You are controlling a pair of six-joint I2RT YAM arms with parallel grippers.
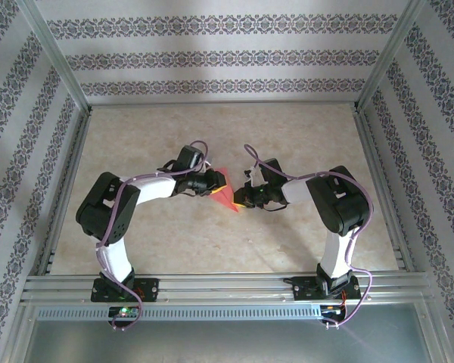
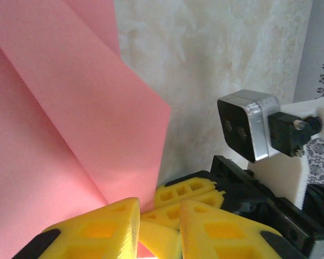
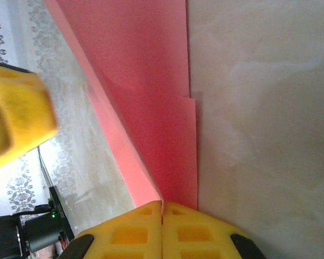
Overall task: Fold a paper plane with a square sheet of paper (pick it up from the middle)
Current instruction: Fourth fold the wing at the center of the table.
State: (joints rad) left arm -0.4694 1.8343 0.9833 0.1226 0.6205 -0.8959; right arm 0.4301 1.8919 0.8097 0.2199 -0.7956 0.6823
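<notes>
I can see the paper's flap standing up above the paper's tip in my right gripper (image 3: 160, 194), so my left gripper should press the flap down (image 3: 107, 113) before my right gripper opens and moves away.
The square sheet of paper (image 1: 224, 193) is pink-red, folded into a pointed wedge and lying on the table between the two arms. My right gripper (image 3: 162, 204) is shut on the paper's (image 3: 151, 81) creased lower end, and the folded layers run up and away from its pads. My left gripper (image 2: 159, 208) stands open with a narrow gap. The paper (image 2: 70, 124) lies against its left finger (image 2: 97, 229), and the right gripper's yellow fingers (image 2: 191, 191) sit just past the gap. From above, the left gripper (image 1: 214, 182) and the right gripper (image 1: 240, 201) nearly touch.
The beige marbled tabletop (image 1: 212, 128) lies under both arms. Metal frame rails (image 1: 212, 283) run along the near edge and up the sides, with patterned walls behind. The right wrist camera (image 2: 247, 124) is close to my left fingers.
</notes>
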